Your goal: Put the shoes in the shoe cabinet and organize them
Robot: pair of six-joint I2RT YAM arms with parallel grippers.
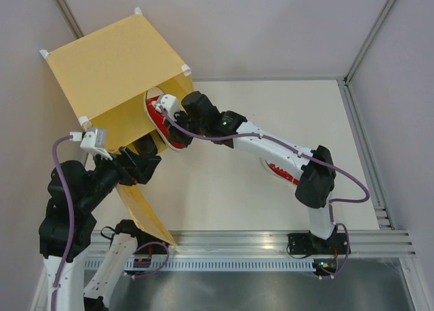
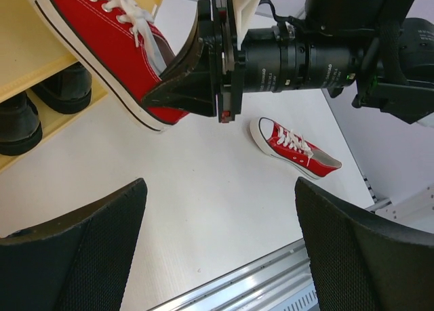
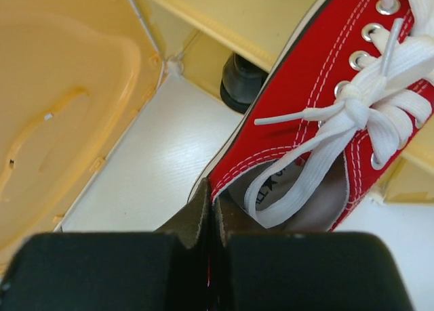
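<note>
The red sneaker's toe (image 1: pixel 154 94) is pointing in over the clear inner shelf (image 1: pixel 129 118). My right gripper should go on moving the sneaker further in until its sole rests there.
The yellow shoe cabinet (image 1: pixel 115 60) stands at the back left with its door (image 1: pixel 146 213) swung open toward the front. My right gripper (image 3: pixel 213 196) is shut on the heel collar of a red sneaker (image 3: pixel 325 87), whose toe reaches in over the inner shelf (image 3: pixel 237 19). The held sneaker (image 1: pixel 166 125) sits at the cabinet mouth, heel outward. A second red sneaker (image 2: pixel 293 146) lies on the table, partly under the right arm (image 1: pixel 281 172). Black loafers (image 2: pixel 64 91) stand below the shelf. My left gripper (image 2: pixel 220 189) hangs open over bare table, beside the door.
The open door (image 3: pixel 61 108) shows its embossed figure and juts out in front of the left arm. A metal rail (image 1: pixel 271 240) runs along the near table edge. White walls and a frame post (image 1: pixel 369 40) close in the back and right.
</note>
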